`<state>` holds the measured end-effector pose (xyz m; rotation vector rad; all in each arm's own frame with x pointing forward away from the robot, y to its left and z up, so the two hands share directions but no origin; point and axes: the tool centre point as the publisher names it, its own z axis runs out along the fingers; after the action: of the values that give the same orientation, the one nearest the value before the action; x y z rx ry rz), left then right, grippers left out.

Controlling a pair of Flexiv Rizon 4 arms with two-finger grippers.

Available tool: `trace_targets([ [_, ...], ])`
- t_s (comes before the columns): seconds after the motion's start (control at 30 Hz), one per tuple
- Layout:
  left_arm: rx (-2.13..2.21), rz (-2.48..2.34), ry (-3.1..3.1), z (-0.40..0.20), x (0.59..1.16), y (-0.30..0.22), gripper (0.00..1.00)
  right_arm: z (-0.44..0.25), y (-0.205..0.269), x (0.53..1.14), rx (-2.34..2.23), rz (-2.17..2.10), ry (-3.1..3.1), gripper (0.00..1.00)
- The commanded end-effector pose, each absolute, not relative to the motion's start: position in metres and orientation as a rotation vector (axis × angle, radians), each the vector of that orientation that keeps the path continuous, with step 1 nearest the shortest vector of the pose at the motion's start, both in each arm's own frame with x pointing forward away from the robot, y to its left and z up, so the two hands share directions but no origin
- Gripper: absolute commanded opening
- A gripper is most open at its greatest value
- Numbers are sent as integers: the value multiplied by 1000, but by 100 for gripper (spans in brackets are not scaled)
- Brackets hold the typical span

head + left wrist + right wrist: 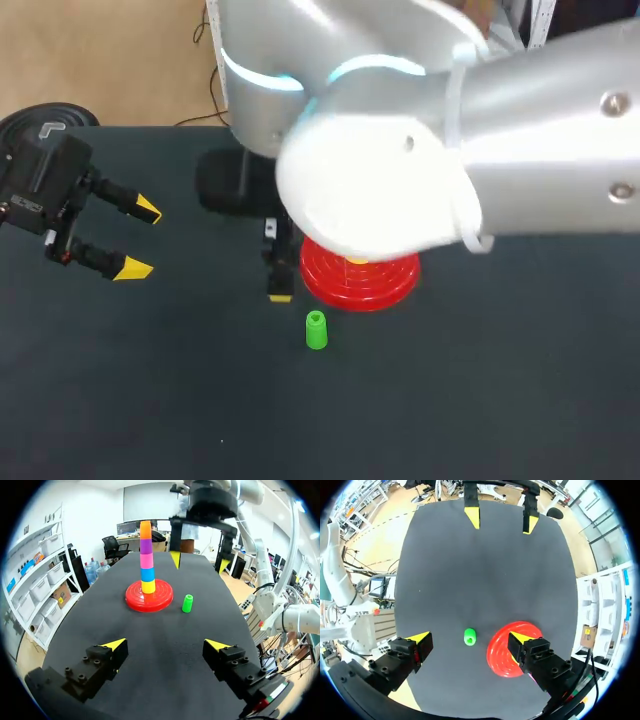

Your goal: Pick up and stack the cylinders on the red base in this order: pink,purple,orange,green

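The green cylinder [316,332] gets thinner toward a narrow top [316,316], so it will slide partway down over the orange cylinder when I lower it onto the stack.
The red base [161,599] carries a stack that runs, bottom to top, yellow, blue, pink [146,560], purple [145,545] and orange [145,530]. The green cylinder [187,603] stands upright on the table beside the base. My right gripper [470,641] hangs open high over the green cylinder [469,636], and one of its fingers hides part of the base [501,652] and the stack. In the head view only one yellow fingertip [280,297] of it shows, under the big arm. My left gripper [132,238] is open and empty at the table's left, well away from the base [385,285].
The tabletop is a dark mat [480,380]. The right arm's bulky white body [400,150] spans the middle of the head view and hides the stack. A round black disc [40,118] lies at the far left corner.
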<state>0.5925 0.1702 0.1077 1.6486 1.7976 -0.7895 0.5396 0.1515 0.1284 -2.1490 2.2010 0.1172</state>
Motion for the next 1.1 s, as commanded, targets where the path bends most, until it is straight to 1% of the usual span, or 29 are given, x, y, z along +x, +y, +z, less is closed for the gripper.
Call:
trace_targets([
  [0.03,1649,-790,1794,107,593,171,100,107,145,535,-2124,129,2179,100],
  [0.73,1649,-790,1794,107,593,171,100,50,128,517,-2247,27,2173,100],
  [1.1,1649,-790,1794,107,593,171,100,30,122,514,-2275,52,2153,100],
])
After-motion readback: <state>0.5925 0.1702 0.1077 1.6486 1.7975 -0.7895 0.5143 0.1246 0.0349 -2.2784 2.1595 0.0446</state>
